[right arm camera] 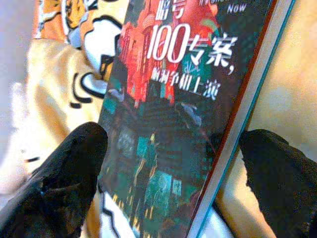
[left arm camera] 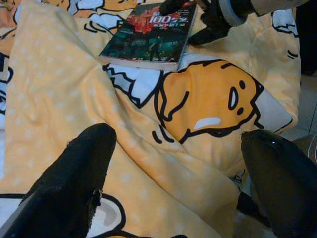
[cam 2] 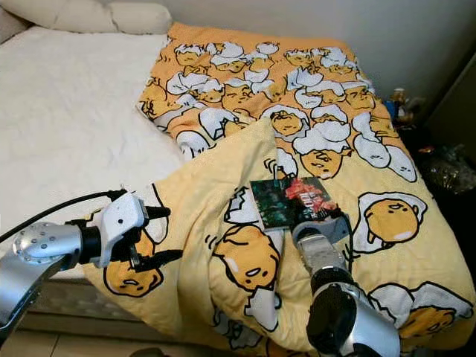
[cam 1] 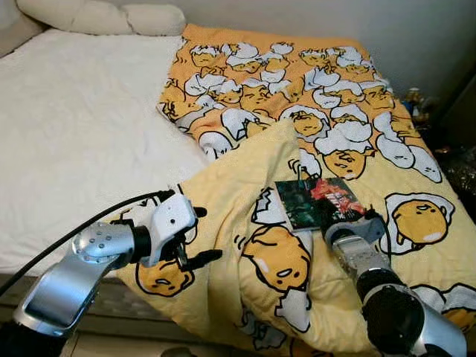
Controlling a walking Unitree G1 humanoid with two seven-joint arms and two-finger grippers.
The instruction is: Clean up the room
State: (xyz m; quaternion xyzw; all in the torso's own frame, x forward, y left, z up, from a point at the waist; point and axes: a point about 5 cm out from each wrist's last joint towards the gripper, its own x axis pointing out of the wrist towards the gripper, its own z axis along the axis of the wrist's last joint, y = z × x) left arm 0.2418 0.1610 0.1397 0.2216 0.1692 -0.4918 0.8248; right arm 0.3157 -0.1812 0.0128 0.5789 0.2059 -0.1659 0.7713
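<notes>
The book (cam 1: 316, 202) has pale page edges (right arm camera: 235, 130) showing between its covers beside the robot's right gripper, so the book will stay closed and stiff when the robot carries it.
A dark book (cam 1: 314, 202) with a red and teal cover lies flat on the yellow egg-print duvet (cam 1: 245, 186), near the bed's front right. My right gripper (cam 1: 346, 214) is at the book's near right corner. It stands open, one finger (right arm camera: 54, 183) over the cover and the other (right arm camera: 282, 178) beyond the open page edge. Further left, my left gripper (cam 1: 204, 236) hovers open at the duvet's folded front edge, with cloth (left arm camera: 163, 163) below its fingers (left arm camera: 69, 193) and nothing between them.
The bare white mattress (cam 1: 74, 126) takes up the left of the bed, with pillows (cam 1: 104, 16) at the head. Dark clutter (cam 1: 454, 163) stands on the floor to the right of the bed, by the wall. The bed's front edge is just below my arms.
</notes>
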